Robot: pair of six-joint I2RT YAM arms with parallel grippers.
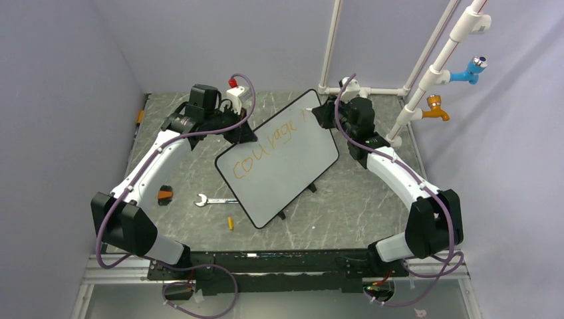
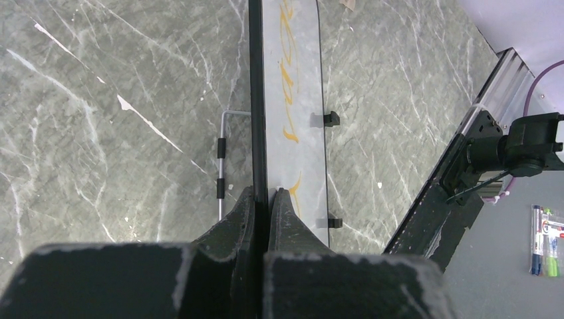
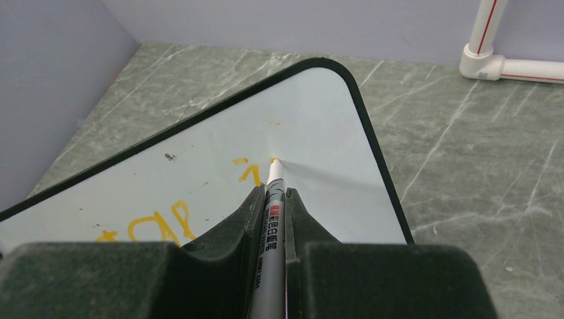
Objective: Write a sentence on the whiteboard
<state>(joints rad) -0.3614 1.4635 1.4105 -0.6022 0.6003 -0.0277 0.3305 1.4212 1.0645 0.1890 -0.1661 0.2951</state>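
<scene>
The orange writing is getting close to the whiteboard's top corner (image 1: 312, 97), so my right gripper should end this word and then raise the marker to a new line (image 1: 261, 195) under "courage".
The whiteboard (image 1: 292, 159) stands tilted on the table's middle, white with a black rim. Orange letters (image 1: 263, 149) reading roughly "courage" run along its upper part. My left gripper (image 1: 241, 133) is shut on the board's left rim; in the left wrist view its jaws (image 2: 268, 196) pinch the board's edge (image 2: 256, 100). My right gripper (image 1: 324, 111) is shut on a grey marker (image 3: 274, 212). The marker's tip (image 3: 273, 161) touches the whiteboard (image 3: 312, 119) near its top corner, just right of the last orange stroke (image 3: 246, 169).
A wrench (image 1: 211, 200) lies on the table left of the board, with a small orange-black object (image 1: 165, 195) and a yellow cap (image 1: 231, 223) nearby. White pipes with blue and orange taps (image 1: 465, 73) stand at the back right. Spare markers (image 2: 545, 239) lie beyond the table's near edge.
</scene>
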